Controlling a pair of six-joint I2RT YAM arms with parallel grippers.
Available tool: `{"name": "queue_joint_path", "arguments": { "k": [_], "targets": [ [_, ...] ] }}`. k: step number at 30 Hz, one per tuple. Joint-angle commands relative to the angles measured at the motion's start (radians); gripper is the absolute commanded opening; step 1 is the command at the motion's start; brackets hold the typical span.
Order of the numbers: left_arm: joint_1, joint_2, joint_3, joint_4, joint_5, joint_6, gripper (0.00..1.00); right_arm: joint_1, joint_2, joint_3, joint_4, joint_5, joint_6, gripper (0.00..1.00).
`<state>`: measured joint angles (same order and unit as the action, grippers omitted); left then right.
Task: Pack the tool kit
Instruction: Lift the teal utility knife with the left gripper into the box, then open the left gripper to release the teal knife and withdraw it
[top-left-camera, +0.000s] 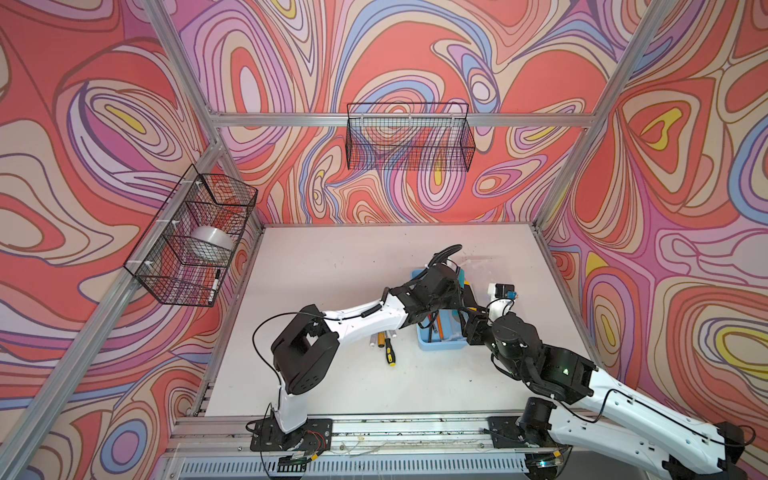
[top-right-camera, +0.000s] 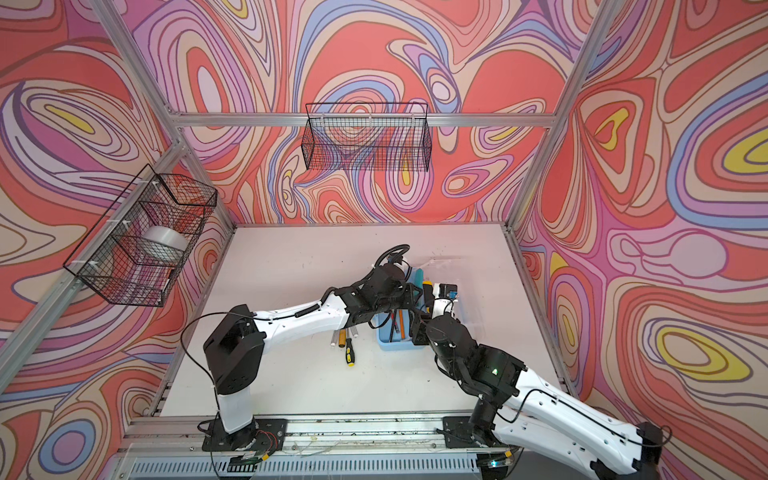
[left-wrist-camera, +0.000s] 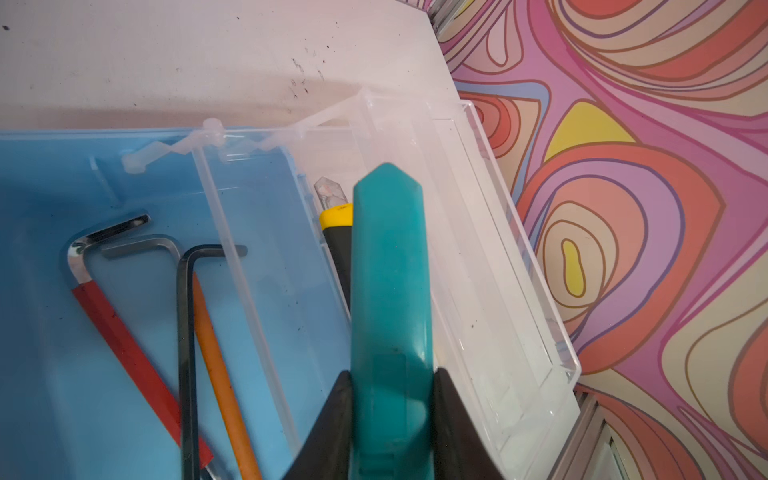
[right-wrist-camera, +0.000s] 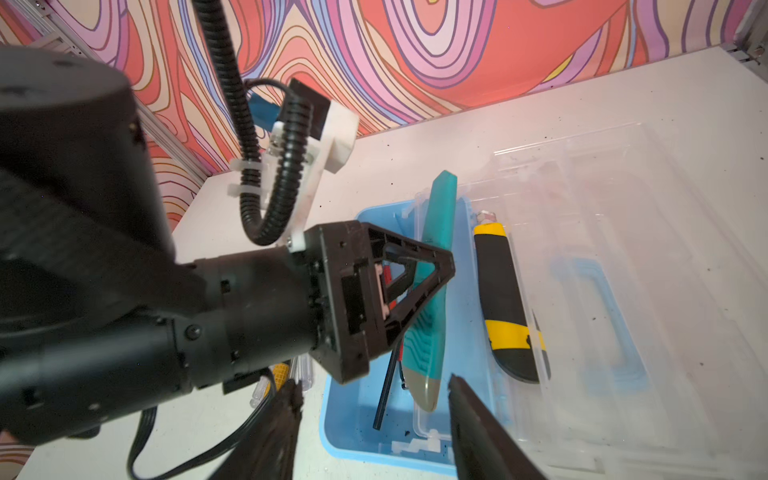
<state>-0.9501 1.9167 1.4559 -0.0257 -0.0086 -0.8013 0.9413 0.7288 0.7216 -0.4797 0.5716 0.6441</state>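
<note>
The teal utility knife (right-wrist-camera: 426, 336) hangs parallel to the empty slot (right-wrist-camera: 469, 344) next to the black-and-yellow one, so my left gripper keeps bringing it down until it rests there.
The tool kit box (right-wrist-camera: 361, 436) is light blue and stands open, with its clear lid (right-wrist-camera: 623, 291) folded flat beside it. My left gripper (left-wrist-camera: 392, 374) is shut on a teal utility knife (left-wrist-camera: 388, 270), held lengthwise over the hinge line. A black-and-yellow utility knife (right-wrist-camera: 500, 299) lies in the lid. Red (left-wrist-camera: 120, 336), orange (left-wrist-camera: 216, 353) and black (left-wrist-camera: 187, 332) hex keys lie in the box. My right gripper (right-wrist-camera: 374, 384) is open over the box's near end and holds nothing. Screwdrivers (top-left-camera: 389, 351) lie on the table left of the box (top-left-camera: 436, 345).
A black wire basket (top-left-camera: 409, 137) hangs on the back rail. Another basket (top-left-camera: 191, 237) on the left rail holds a white bowl (top-left-camera: 210, 243) and a marker (top-left-camera: 215, 284). Both grippers meet close together above the box. The lid reaches near the table's right edge (left-wrist-camera: 582, 415).
</note>
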Motion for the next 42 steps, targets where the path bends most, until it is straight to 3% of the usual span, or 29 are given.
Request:
{"name": "queue_joint_path", "arguments": {
  "k": [1, 8, 18, 26, 31, 35, 42],
  "targets": [
    [0.003, 0.036, 0.043, -0.012, -0.035, -0.03, 0.18, -0.002, -0.013, -0.002, -0.037, 0.037, -0.01, 0.58],
    [0.002, 0.093, 0.094, -0.042, -0.056, -0.028, 0.2, -0.003, -0.001, -0.026, -0.01, 0.027, -0.015, 0.58],
    [0.002, 0.149, 0.135, -0.068, -0.075, -0.076, 0.34, -0.002, 0.049, -0.057, 0.013, 0.005, 0.002, 0.59],
    [0.003, 0.141, 0.138, -0.072, -0.084, -0.087, 0.39, -0.002, 0.035, -0.044, 0.004, -0.003, -0.001, 0.59],
    [0.003, 0.066, 0.098, -0.05, -0.086, -0.009, 0.38, -0.003, 0.057, -0.026, -0.003, -0.016, -0.01, 0.59],
    [0.003, -0.053, -0.027, 0.007, -0.142, 0.061, 0.38, -0.003, 0.114, -0.011, 0.005, -0.055, -0.007, 0.59],
    [0.013, -0.275, -0.203, -0.066, -0.246, 0.179, 0.38, -0.003, 0.253, 0.035, 0.061, -0.156, -0.024, 0.56]
  ]
}}
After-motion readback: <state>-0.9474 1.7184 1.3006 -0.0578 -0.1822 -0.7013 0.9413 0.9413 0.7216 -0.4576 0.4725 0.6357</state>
